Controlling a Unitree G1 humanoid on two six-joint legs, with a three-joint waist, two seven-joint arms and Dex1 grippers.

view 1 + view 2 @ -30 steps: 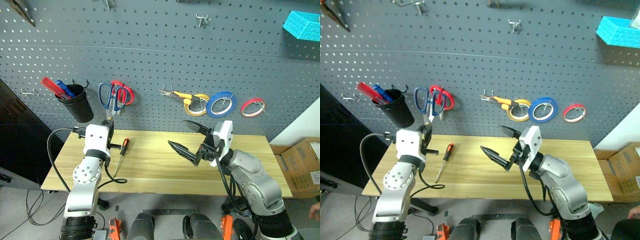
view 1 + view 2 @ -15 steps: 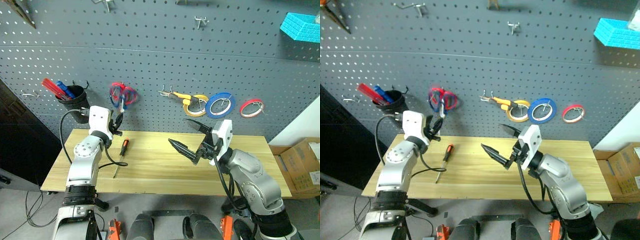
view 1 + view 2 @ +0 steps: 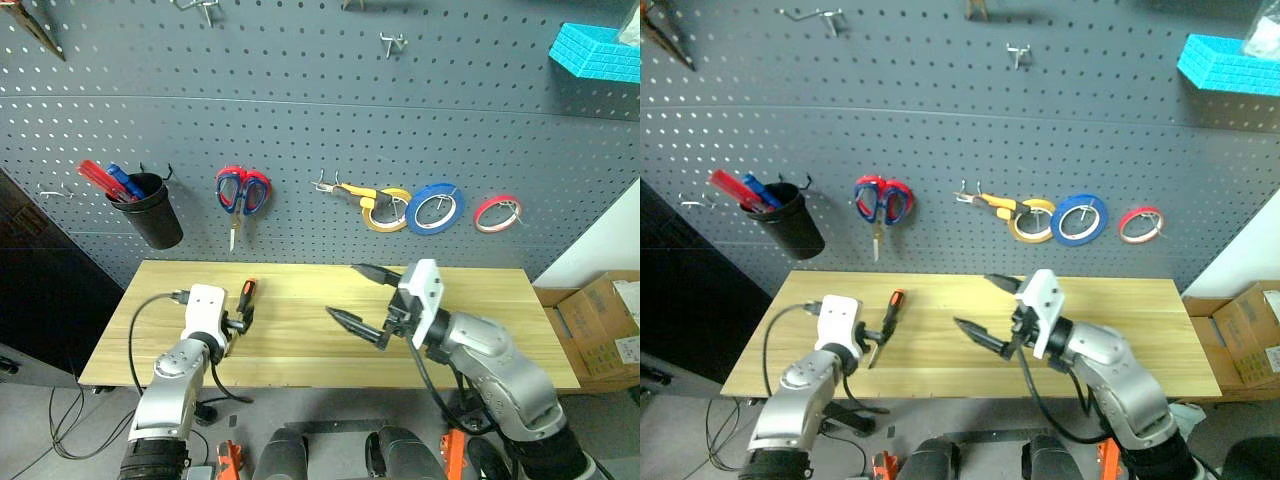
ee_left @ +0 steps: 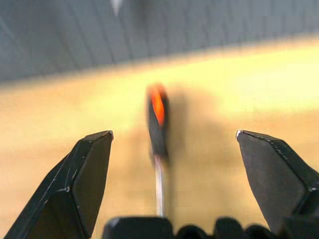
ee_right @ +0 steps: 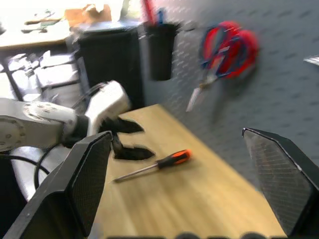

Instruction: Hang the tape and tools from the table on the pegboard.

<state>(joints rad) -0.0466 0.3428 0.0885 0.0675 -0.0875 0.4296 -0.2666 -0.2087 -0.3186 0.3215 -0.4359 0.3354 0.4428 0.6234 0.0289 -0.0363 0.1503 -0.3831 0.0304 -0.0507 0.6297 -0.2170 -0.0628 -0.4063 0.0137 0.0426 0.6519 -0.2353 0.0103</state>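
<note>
My left gripper should keep moving toward the screwdriver's handle [image 4: 158,122], which points straight away from its open fingers, and on toward its orange end [image 4: 156,90] until the fingers are on both sides of the handle, then close.
An orange-and-black screwdriver [image 3: 894,302] lies on the table [image 3: 480,290] near its left end. My left gripper [image 3: 243,315] is low over the table, open, and the screwdriver [image 4: 158,119] lies below its spread fingers without touching them. On the pegboard [image 3: 300,100] hang the blue-handled scissors [image 3: 240,192] together with a red-handled pair, the orange-handled pliers [image 3: 350,190] and the blue tape [image 3: 435,207]. My right gripper [image 3: 343,290] hovers open and empty over the table's middle.
A yellow tape ring [image 3: 385,212] and a red tape ring [image 3: 497,212] hang beside the blue one. A black cup [image 3: 152,208] with pens hangs at the board's left. A cardboard box [image 3: 600,320] stands on the floor to the right.
My left gripper opened, leaving the scissors hanging on the board, and dropped toward the table above the screwdriver. The right gripper drifted slightly down and left, still open.
</note>
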